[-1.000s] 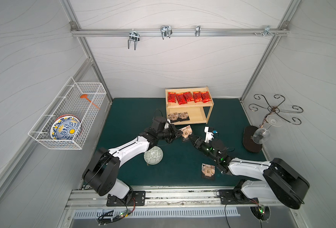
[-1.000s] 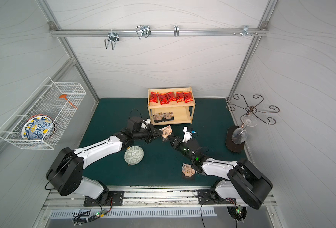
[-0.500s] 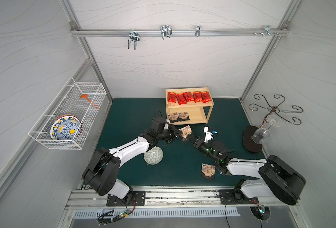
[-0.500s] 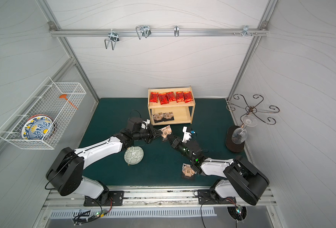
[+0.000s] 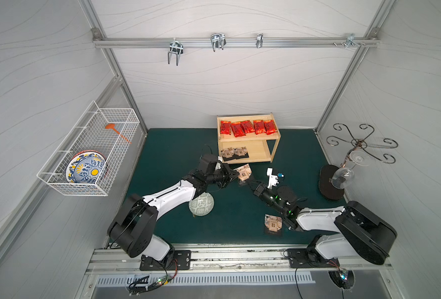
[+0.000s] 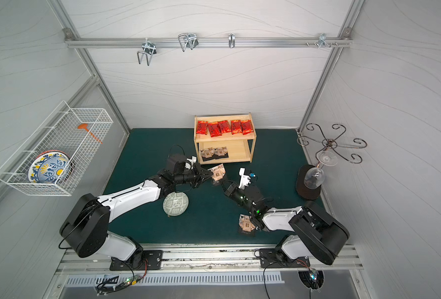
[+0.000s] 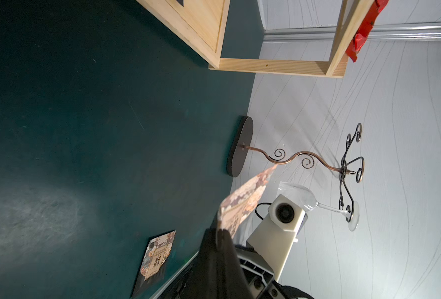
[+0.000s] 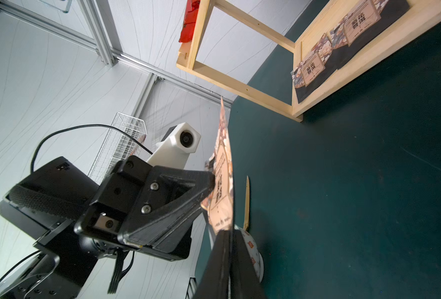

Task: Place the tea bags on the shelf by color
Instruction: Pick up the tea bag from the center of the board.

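The lower level's free space (image 5: 258, 149) is on my right gripper's side, so next my left gripper lets go of the hanging tea bag (image 5: 243, 172) so that my right gripper can put it there.
A black-edged tea bag (image 5: 244, 173) (image 6: 218, 173) hangs above the mat in front of the shelf (image 5: 249, 139) (image 6: 224, 139). My left gripper (image 5: 236, 174) (image 7: 220, 231) is shut on one edge of it. My right gripper (image 5: 248, 182) (image 8: 228, 231) is shut on the opposite edge. Several red tea bags (image 5: 248, 127) lie in a row on the top tier. Two black-edged tea bags (image 5: 233, 152) (image 8: 310, 70) lie on the lower tier. Another black-edged tea bag (image 5: 273, 223) (image 7: 157, 256) lies flat on the mat beside my right arm.
A green-patterned bowl (image 5: 201, 204) sits on the mat under my left forearm. A dark-based metal stand (image 5: 330, 182) with a hanging wine glass (image 5: 342, 178) is at the right wall. A white wire basket (image 5: 90, 152) with a plate hangs on the left wall.
My right gripper has reached in slightly and shut on the tea bag that the left gripper holds. The left arm has stayed still.
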